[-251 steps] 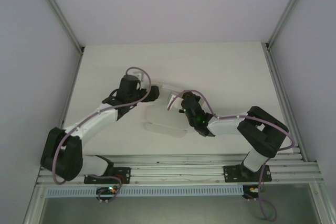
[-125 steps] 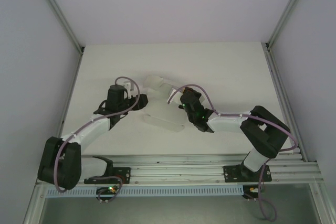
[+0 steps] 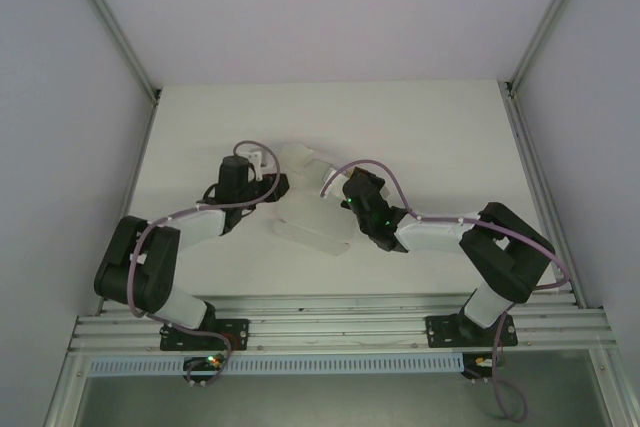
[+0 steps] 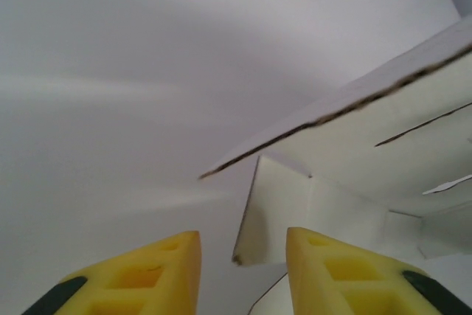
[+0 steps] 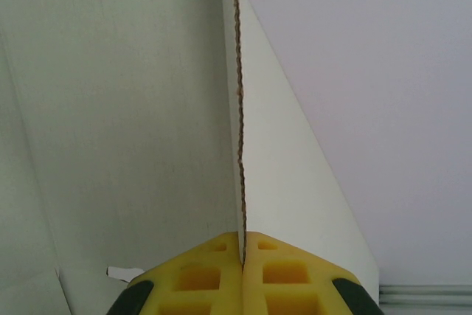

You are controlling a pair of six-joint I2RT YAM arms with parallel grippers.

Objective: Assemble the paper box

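Observation:
My right gripper is holding the paper box at a slant, so my left gripper should next move in to the box while my right gripper holds it still. Once the box has been turned square, my left gripper should take the box's end flap.
The paper box is a white die-cut blank held tilted off the table between the two arms. My right gripper grips its right edge. In the right wrist view that gripper is shut on the raw edge of a panel of the box, which stands straight up from the yellow fingertips. My left gripper sits at the blank's left side. Seen from the left wrist, its jaws stand apart, clamping nothing. A small flap of the box hangs just beyond the gap.
The white table has bare room behind and to the right of the arms. Aluminium frame posts run along both sides. A slotted rail carrying the arm bases crosses the near edge.
The left arm has folded back and its gripper has moved down while its jaws narrowed. The right gripper still holds the blank's edge at the same height.

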